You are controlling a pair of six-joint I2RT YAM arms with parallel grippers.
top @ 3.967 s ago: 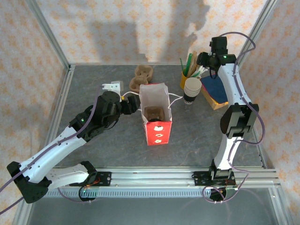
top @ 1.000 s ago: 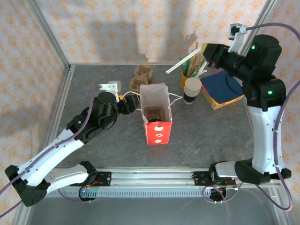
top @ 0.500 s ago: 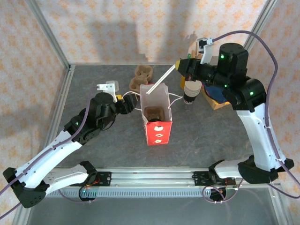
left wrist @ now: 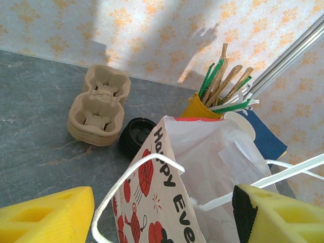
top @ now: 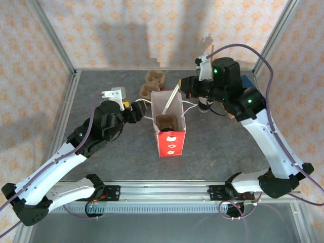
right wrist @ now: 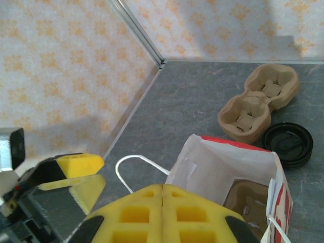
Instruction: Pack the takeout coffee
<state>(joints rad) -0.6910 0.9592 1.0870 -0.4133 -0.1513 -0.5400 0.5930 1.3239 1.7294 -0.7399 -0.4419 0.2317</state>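
Note:
My right gripper is pointing the white straw's loose end (top: 164,112) down into the red bag's opening (top: 170,104), so I should keep moving it in until it is above the opening, then release.
The red paper bag (top: 170,135) stands open mid-table, its printed side (left wrist: 162,202) between the fingers of my open left gripper (top: 134,112), beside its white handle loop (left wrist: 121,187). My right gripper (top: 184,87) hovers over the bag's back edge, shut on a long white straw (top: 170,100) that slants down into the mouth. Its yellow fingers (right wrist: 202,212) meet flat. A brown pulp carrier (right wrist: 248,201) sits inside the bag. A round black lid (right wrist: 289,143) lies low behind the bag; whether it caps the takeout coffee I cannot tell.
A second pulp carrier (left wrist: 98,107) lies behind the bag by the back wall. A yellow cup of stirrers (left wrist: 203,107), a stack of white-rimmed cups (top: 204,105) and a blue pad (left wrist: 267,140) crowd the back right. Metal frame posts edge the table.
My right arm has swung left from the stirrer cup to above the bag, carrying the straw, whose lower end now points into the bag. The left gripper has barely shifted.

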